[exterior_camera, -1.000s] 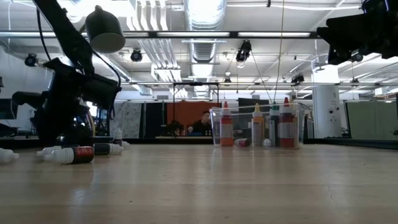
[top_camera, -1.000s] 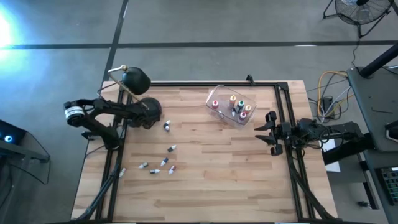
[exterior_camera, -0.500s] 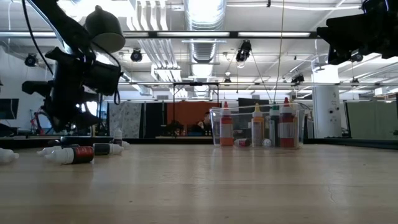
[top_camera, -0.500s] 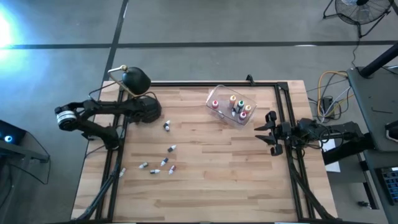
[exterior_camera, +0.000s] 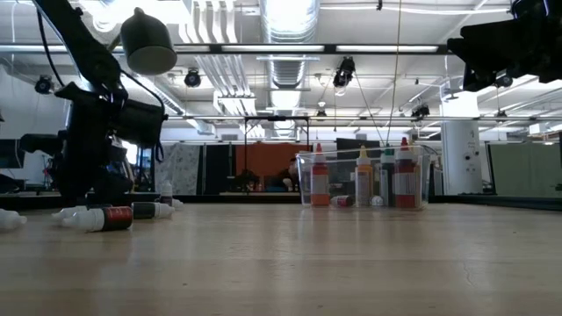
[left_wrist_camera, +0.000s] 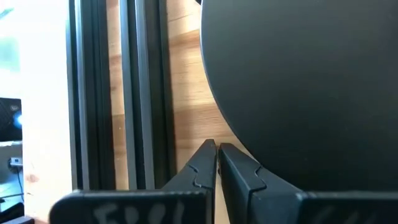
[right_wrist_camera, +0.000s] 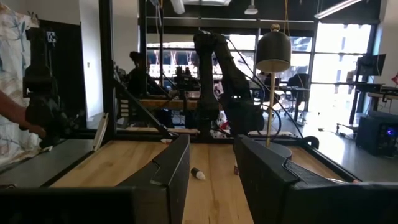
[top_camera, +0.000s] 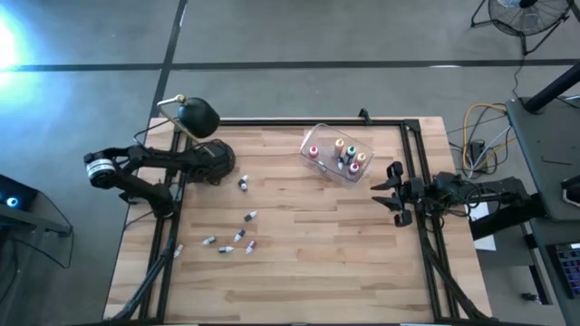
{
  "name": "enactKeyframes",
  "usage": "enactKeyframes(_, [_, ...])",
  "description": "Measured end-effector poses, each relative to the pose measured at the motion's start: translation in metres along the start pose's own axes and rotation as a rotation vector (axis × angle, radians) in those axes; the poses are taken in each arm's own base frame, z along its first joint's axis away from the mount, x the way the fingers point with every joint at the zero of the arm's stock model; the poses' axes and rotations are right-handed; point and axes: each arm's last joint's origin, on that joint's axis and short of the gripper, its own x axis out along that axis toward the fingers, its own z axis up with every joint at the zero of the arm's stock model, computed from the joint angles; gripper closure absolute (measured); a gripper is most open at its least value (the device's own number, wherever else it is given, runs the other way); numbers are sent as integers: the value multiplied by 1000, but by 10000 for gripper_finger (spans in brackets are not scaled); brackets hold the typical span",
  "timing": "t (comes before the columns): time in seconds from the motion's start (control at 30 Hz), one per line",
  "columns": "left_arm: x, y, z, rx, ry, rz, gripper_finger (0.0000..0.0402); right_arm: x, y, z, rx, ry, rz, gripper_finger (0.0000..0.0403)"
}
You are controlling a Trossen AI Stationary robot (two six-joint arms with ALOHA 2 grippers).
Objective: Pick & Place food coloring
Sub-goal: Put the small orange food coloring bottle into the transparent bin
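Observation:
My left gripper should nudge the lamp's round base (left_wrist_camera: 298,93) aside before I take a food coloring bottle, as the base crowds its shut fingers beside the black rail.
Several tiny food coloring bottles (top_camera: 241,234) lie on their sides on the left half of the wooden table; the low view shows them at the left (exterior_camera: 107,217). Several more stand upright in a clear plastic tub (top_camera: 337,154) at the far middle. My left gripper (left_wrist_camera: 216,148) is shut and slants down at the rim of a black lamp's round base (left_wrist_camera: 298,87), near the far left corner. My right gripper (top_camera: 393,191) stands open and level at the table's right edge, with nothing between its fingers (right_wrist_camera: 171,168). My left gripper's shut fingertips (left_wrist_camera: 208,152) stand right at the edge of the lamp's round base (left_wrist_camera: 231,140), slanting down. I cannot tell whether they touch it.
The black desk lamp (top_camera: 198,116) hangs its round head over the far left corner. Black frame rails (top_camera: 169,226) run along the table's left and right edges. Bare wood lies across the near half of the table (top_camera: 326,272), save for several small bottles on its left.
My left gripper rose a little beside the lamp base and then sank back to about where it was, staying shut. The bottles and the tub have kept their places.

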Motion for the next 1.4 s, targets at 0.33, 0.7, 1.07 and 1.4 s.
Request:
enactKeyframes(0.33, [-9, -11, 13, -14, -8, -139, 401, 0, 0, 0, 0, 0, 0, 280])
enactKeyframes(0.7, [-23, -22, 14, 75, 197, -398, 401, 0, 0, 0, 0, 0, 0, 280])
enactKeyframes(1.07, [-37, -13, 11, 147, 237, -557, 401, 0, 0, 0, 0, 0, 0, 280])
enactKeyframes(1.4, [-65, 14, 17, 260, 31, -594, 383, 0, 0, 0, 0, 1, 0, 280])
